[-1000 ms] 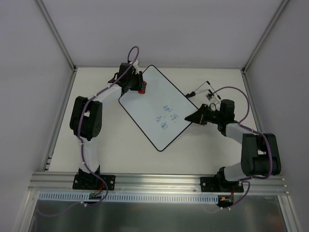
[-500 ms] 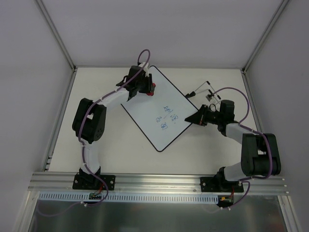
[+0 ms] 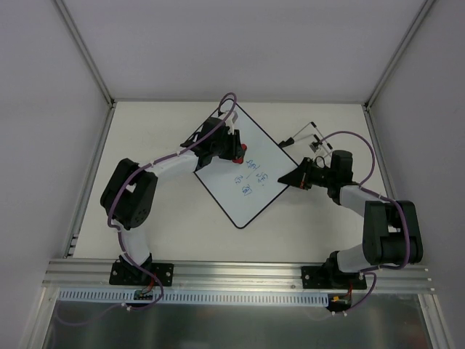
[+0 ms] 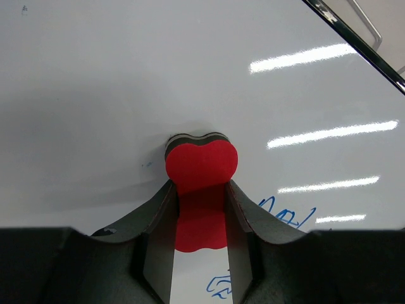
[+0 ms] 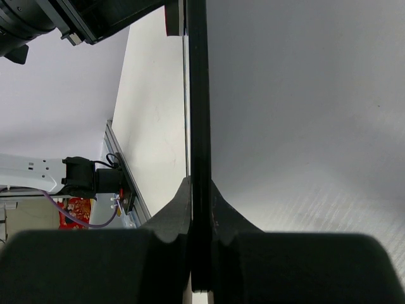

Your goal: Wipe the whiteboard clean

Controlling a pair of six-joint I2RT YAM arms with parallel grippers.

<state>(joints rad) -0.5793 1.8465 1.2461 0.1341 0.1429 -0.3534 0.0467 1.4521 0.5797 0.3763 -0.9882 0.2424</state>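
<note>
The red eraser (image 3: pixel 240 155) is past the edge of the blue writing, so I should use my left gripper to sweep the eraser back over the nearest blue word (image 3: pixel 252 165) toward my right gripper.
The whiteboard (image 3: pixel 221 185) lies tilted like a diamond in the middle of the table, with blue handwriting (image 3: pixel 251 177) on its right half. My left gripper (image 3: pixel 237 149) is shut on the red eraser (image 4: pixel 201 166) and presses it on the board's upper part, just left of the writing (image 4: pixel 288 218). My right gripper (image 3: pixel 288 179) is shut on the board's black rim (image 5: pixel 198 114) at its right corner; in the right wrist view the rim runs edge-on between the fingers.
A thin wire stand (image 3: pixel 305 132) lies on the table behind the right gripper. Metal frame posts (image 3: pixel 83 51) rise at the back corners. An aluminium rail (image 3: pixel 240 273) runs along the near edge.
My left gripper has slid the eraser to the right and nearer across the board, from its far-left corner toward the writing. The board has shifted a little. The right arm has not moved.
</note>
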